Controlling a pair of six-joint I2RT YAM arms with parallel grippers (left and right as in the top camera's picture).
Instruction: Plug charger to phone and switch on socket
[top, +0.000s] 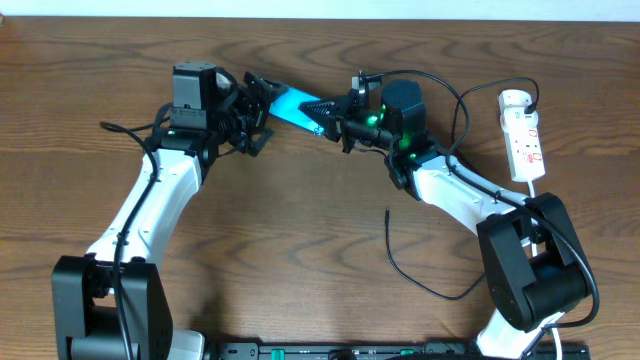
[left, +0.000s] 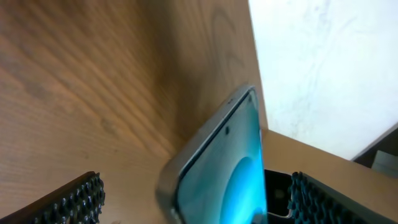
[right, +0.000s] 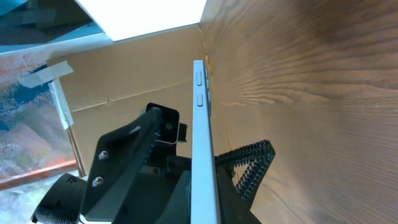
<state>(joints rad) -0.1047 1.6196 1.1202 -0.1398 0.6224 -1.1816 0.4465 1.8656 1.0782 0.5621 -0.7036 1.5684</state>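
The phone's thin edge stands between my left gripper's open fingers, so that gripper should keep going onto the phone's loose end until its fingers close on both sides of the phone.
The phone, with its light blue screen, is held off the table between the two arms, tilted on edge. My right gripper is shut on one end of it; in the right wrist view the phone's thin silver edge runs up from between the fingers. My left gripper stands open around the other end, and its pads flank the phone with gaps on both sides. The charger, a thin black cable, lies loose on the table, plug tip free. The socket lies at the far right.
The wooden table carries both white arms. Thicker black robot cables loop above the right arm near the socket. A pale wall and cardboard show beyond the table's far edge.
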